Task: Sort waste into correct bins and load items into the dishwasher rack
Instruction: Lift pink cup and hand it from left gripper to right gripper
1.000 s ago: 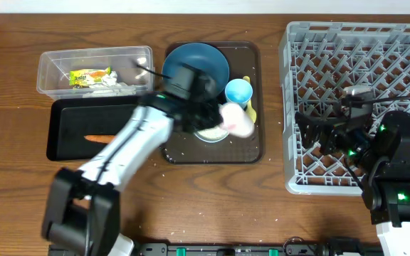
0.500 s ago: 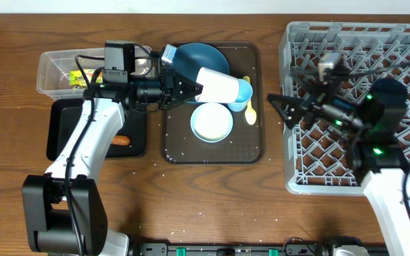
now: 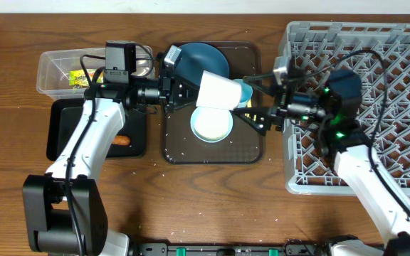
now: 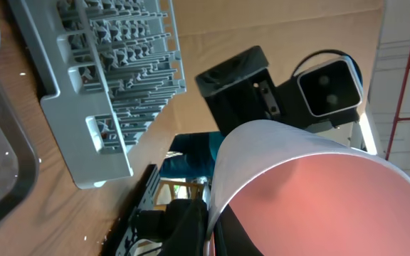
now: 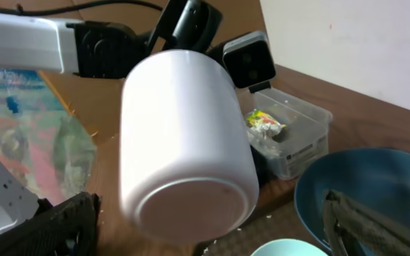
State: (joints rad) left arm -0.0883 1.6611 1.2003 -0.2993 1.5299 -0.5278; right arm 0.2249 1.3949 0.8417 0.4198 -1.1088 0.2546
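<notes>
Next, my right gripper grabs the cup by its base [image 3: 236,96] and loads it, because my left gripper is holding the pinkish-white cup's rim [image 3: 202,87] far from the dishwasher rack.
My left gripper [image 3: 191,91] is shut on the rim of the pinkish-white cup [image 3: 218,90] and holds it on its side above the brown serving tray. In the left wrist view the cup's pink inside [image 4: 319,192] fills the lower right of the frame. My right gripper [image 3: 253,101] is open, its fingers spread just off the cup's base [image 5: 187,163]. The light blue cup [image 3: 245,89] stands partly hidden behind it. The pale bowl [image 3: 211,123] and dark blue plate [image 3: 198,57] lie on the tray. The yellow spoon is mostly hidden. The dishwasher rack [image 3: 361,107] stands at the right.
The clear tub [image 3: 55,67] at the far left holds the yellow-green wrapper [image 3: 82,77] and white paper. The black tray [image 3: 70,128] in front of it holds the sausage [image 3: 122,141]. The brown serving tray [image 3: 251,153] has loose rice grains on it.
My right arm has swung left from over the rack to the cup, jaws open. My left gripper lifted the pinkish-white cup off the tray and holds it sideways.
</notes>
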